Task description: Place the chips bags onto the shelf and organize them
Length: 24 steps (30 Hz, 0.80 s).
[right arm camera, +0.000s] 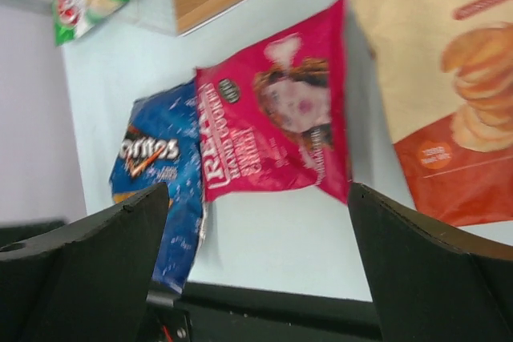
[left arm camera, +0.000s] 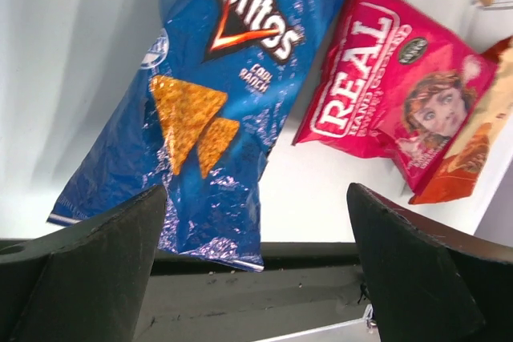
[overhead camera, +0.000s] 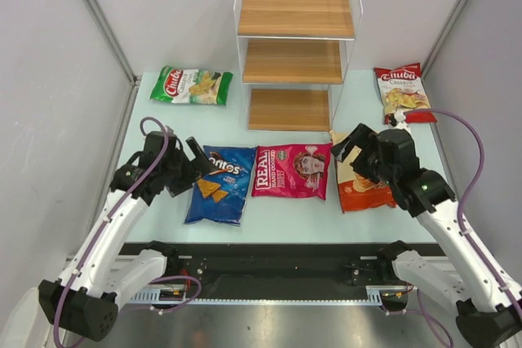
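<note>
The red Chuba bag (overhead camera: 403,92) lies apart from the row, so the robot's right gripper should keep going toward that bag's near edge (overhead camera: 420,116) until its fingers close there.
Five chips bags lie flat on the table. The blue Doritos bag (overhead camera: 222,185) (left arm camera: 216,78), the pink Real bag (overhead camera: 292,171) (right arm camera: 280,134) and the orange-and-cream bag (overhead camera: 363,189) (right arm camera: 441,78) form a row in front. A green Chuba bag (overhead camera: 192,85) lies back left, a red Chuba bag (overhead camera: 402,93) back right. The shelf (overhead camera: 295,46), white wire with three wooden boards, stands bare at the back. My left gripper (overhead camera: 194,165) (left arm camera: 256,262) hovers open above the Doritos bag's left edge. Open too, my right gripper (overhead camera: 351,146) (right arm camera: 256,262) hangs over the orange-and-cream bag's top and hides part of it.
Grey walls close in the table on the left, right and back. A black rail (overhead camera: 277,258) runs along the near edge between the arm bases. The pink Real bag (left arm camera: 385,94) and the orange-and-cream bag (left arm camera: 473,150) lie with a narrow gap between their edges.
</note>
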Each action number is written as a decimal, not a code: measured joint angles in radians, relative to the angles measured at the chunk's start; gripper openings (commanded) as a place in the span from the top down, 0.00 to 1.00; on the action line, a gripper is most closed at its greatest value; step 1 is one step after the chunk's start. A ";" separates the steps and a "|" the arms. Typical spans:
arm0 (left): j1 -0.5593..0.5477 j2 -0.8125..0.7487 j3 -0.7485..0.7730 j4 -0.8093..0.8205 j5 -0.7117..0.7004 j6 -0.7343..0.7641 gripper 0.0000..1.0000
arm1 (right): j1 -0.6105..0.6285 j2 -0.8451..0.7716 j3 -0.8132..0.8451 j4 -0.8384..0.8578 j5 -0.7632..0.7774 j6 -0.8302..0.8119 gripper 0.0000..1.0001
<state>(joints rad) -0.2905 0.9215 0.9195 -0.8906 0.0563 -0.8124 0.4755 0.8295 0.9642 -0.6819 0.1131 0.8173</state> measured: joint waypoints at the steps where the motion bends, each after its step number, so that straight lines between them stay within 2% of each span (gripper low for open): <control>1: 0.000 -0.011 -0.005 0.011 0.002 0.001 0.00 | -0.036 0.011 -0.008 -0.002 -0.009 0.012 0.00; 6: 0.000 -0.106 -0.045 0.070 0.029 -0.001 0.00 | -0.213 0.087 -0.010 -0.065 0.000 0.045 0.00; 12: 0.000 -0.146 -0.123 0.138 0.077 -0.023 0.00 | -0.369 0.229 0.105 -0.115 0.064 0.017 0.00; 16: 0.000 -0.140 -0.144 0.141 0.088 -0.034 0.00 | -0.584 0.275 0.111 -0.068 0.025 0.026 0.00; 19: 0.000 -0.147 -0.144 0.142 0.089 -0.036 0.00 | -0.768 0.370 0.111 -0.039 -0.027 0.039 0.00; 24: 0.000 -0.164 -0.144 0.141 0.089 -0.036 0.00 | -0.883 0.570 0.119 0.005 -0.086 0.030 0.00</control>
<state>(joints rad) -0.2905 0.7578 0.7753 -0.7498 0.1455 -0.8486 -0.4076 1.3998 1.0828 -0.6769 0.0269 0.8471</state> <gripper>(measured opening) 0.996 0.995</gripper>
